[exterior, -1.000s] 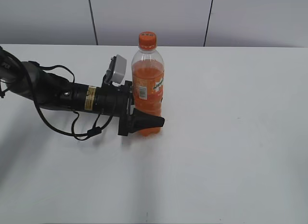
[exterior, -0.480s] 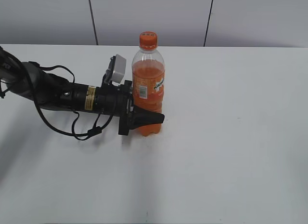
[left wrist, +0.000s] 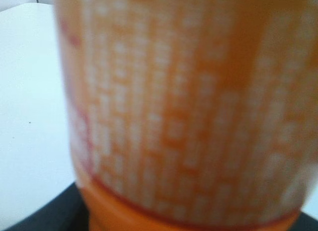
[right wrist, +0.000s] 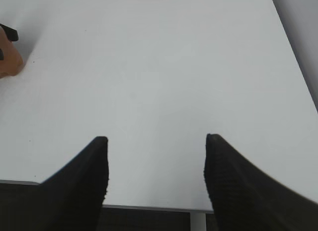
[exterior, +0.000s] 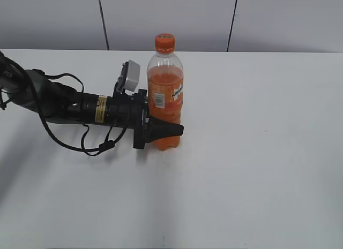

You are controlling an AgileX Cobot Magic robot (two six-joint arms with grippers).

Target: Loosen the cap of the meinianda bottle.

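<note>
The meinianda bottle (exterior: 165,91) will tip a little at its free top when I turn the cap, because my left gripper's finger (exterior: 165,129) crosses only the lower body of the bottle.
The meinianda bottle (exterior: 165,80) stands upright at the middle of the white table (exterior: 257,152), its orange cap (exterior: 165,42) on top and untouched. My left gripper (exterior: 172,126) lies low along the table from the left and is shut on the bottle's lower body. One black finger (exterior: 163,132) crosses the bottle's front; the other is hidden behind it. In the left wrist view the blurred orange label of the bottle (left wrist: 184,107) fills the frame. My right gripper (right wrist: 156,137) hovers open over the table's near edge, with nothing between its fingers, far from the bottle's base (right wrist: 7,59).
The left arm (exterior: 64,104) with its looping cables covers the table's left side. A grey panelled wall (exterior: 171,19) rises behind the far edge. Bare white tabletop stretches to the right of the bottle and in front of it.
The left jaws have closed in on the bottle's lower body. The bottle shifted slightly and its cap sits a little higher. The arm has stayed in place.
</note>
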